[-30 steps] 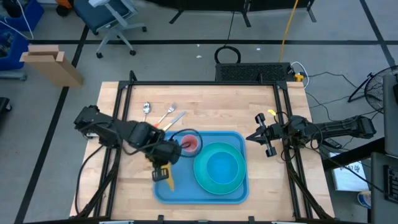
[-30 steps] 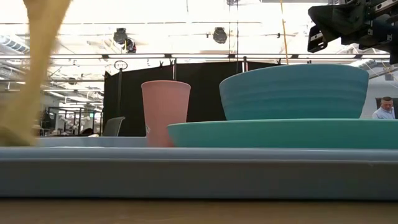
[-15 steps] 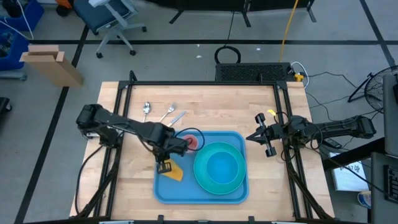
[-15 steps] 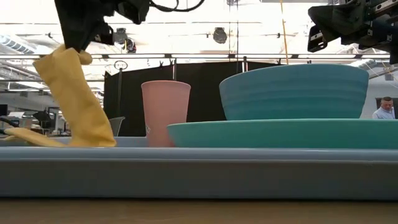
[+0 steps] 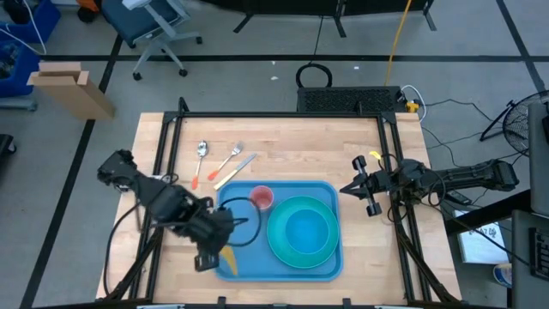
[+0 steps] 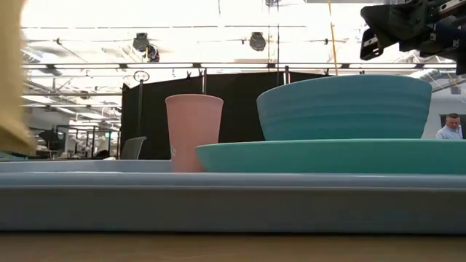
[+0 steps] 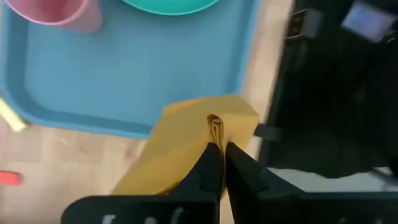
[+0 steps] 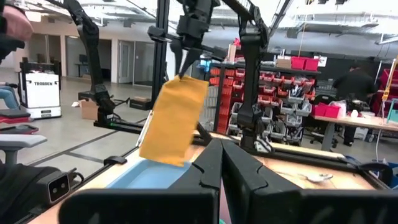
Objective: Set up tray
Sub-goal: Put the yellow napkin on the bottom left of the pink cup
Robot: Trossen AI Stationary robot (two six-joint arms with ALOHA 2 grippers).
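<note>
My left gripper should pull the napkin's upper edge toward the pink cup (image 5: 262, 197) to make the napkin lie flat, because the napkin hangs upright over the tray's near corner (image 5: 228, 263).
The light-blue tray (image 5: 244, 262) lies on the wooden table and carries a teal plate (image 5: 330, 249) with a teal bowl (image 5: 302, 230) and a pink cup (image 5: 262, 199). My left gripper (image 5: 206, 260) hangs above the tray's near left corner, shut on a folded yellow napkin (image 7: 186, 143), which shows in the right wrist view (image 8: 174, 121) and at the low view's left edge (image 6: 11, 80). My right gripper (image 5: 347, 190) waits shut, raised beyond the tray's right side. My left gripper pinches the napkin's upper folded edge (image 7: 215, 127) between its two fingertips; several layers show in the fold. The fingers come from above, pointing steeply down. The napkin hangs straight below them (image 8: 163, 155), its lower end just over the tray's near left corner.
A spoon (image 5: 202, 150), a fork (image 5: 232, 156) and a knife (image 5: 236, 169) lie on the table beyond the tray's far left corner. Black frame posts (image 5: 167, 163) line the table's sides. Bare wood lies left of the tray.
My left gripper, still shut on the napkin, has swung toward the tray's far side and then back toward the table's near left corner, rising. The napkin, whose lower end lay bent on the tray half a second ago, now hangs straight.
</note>
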